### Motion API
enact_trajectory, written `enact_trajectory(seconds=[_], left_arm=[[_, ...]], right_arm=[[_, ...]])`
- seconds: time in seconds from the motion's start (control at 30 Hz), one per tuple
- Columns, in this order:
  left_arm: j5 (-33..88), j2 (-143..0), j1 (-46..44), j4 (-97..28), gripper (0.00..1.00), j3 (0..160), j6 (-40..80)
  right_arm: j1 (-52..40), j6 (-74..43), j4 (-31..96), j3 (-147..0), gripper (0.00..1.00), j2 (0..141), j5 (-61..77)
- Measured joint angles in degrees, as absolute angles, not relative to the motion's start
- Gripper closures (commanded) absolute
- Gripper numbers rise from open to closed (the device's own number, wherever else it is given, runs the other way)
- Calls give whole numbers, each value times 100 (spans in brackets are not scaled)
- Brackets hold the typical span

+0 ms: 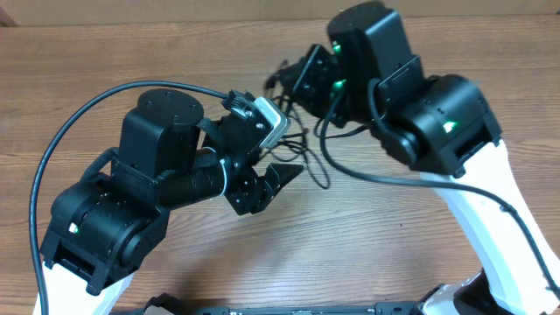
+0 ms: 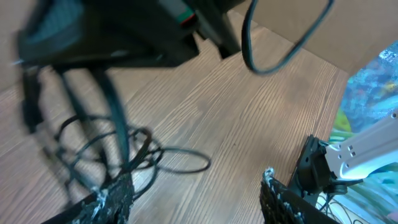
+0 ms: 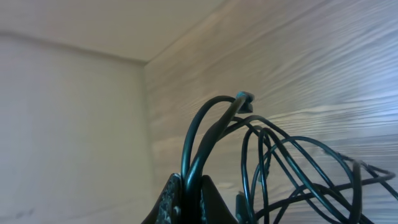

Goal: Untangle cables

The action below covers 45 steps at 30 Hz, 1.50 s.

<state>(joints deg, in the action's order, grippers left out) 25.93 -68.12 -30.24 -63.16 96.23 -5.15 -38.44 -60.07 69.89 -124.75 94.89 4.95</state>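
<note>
My right gripper is busy holding the lifted cable [image 3: 217,127] above the tangled loops [image 1: 300,156], so next my left gripper takes that cable from it before my right gripper goes to the loops.
A tangle of thin black cables [image 1: 302,140] hangs above the wooden table between the two arms. My right gripper [image 1: 282,83] is shut on a loop of the cables [image 3: 211,134] and holds it lifted off the table; a plug end [image 3: 244,101] sticks up above the jaws [image 3: 190,186]. My left gripper [image 1: 267,184] is open just in front of the tangle, held well above the table and touching neither the cables nor the wood. The left wrist view shows its jaws [image 2: 196,199] wide apart with nothing between them.
The wooden table [image 1: 105,61] has a pale wall behind its far edge [image 3: 68,124]. My right arm's own thick black cable [image 1: 411,179] loops over the table to the right of the tangle. Clutter [image 2: 373,93] stands off the table's front side.
</note>
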Motion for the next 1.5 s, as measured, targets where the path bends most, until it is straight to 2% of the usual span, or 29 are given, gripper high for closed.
enact_trajectory(seconds=[0.43, 0.8, 1.23, 1.3, 1.4, 1.5], left_arm=[[2486, -6812, -3026, -6322, 35, 9623, -622], [1426, -6812, -3028, -6320, 34, 9623, -770], [954, -6812, -3028, -6171, 36, 9623, -797], [928, -6812, -3028, -6171, 45, 9623, -792], [891, -6812, -3028, -6171, 75, 9623, -792], [873, -6812, -3028, -6176, 96, 9623, -860]], right_arm=[[-4021, -6125, 7100, -12475, 96, 9489, 591], [-4014, -6125, 7201, -12475, 96, 9489, 342], [-4014, -6125, 7118, -12475, 96, 9489, 775], [-4014, -6125, 7061, -12475, 96, 9489, 998], [-4014, -6128, 7000, -12475, 96, 9489, 1267], [-4012, -6125, 7002, -12475, 96, 9489, 1385]])
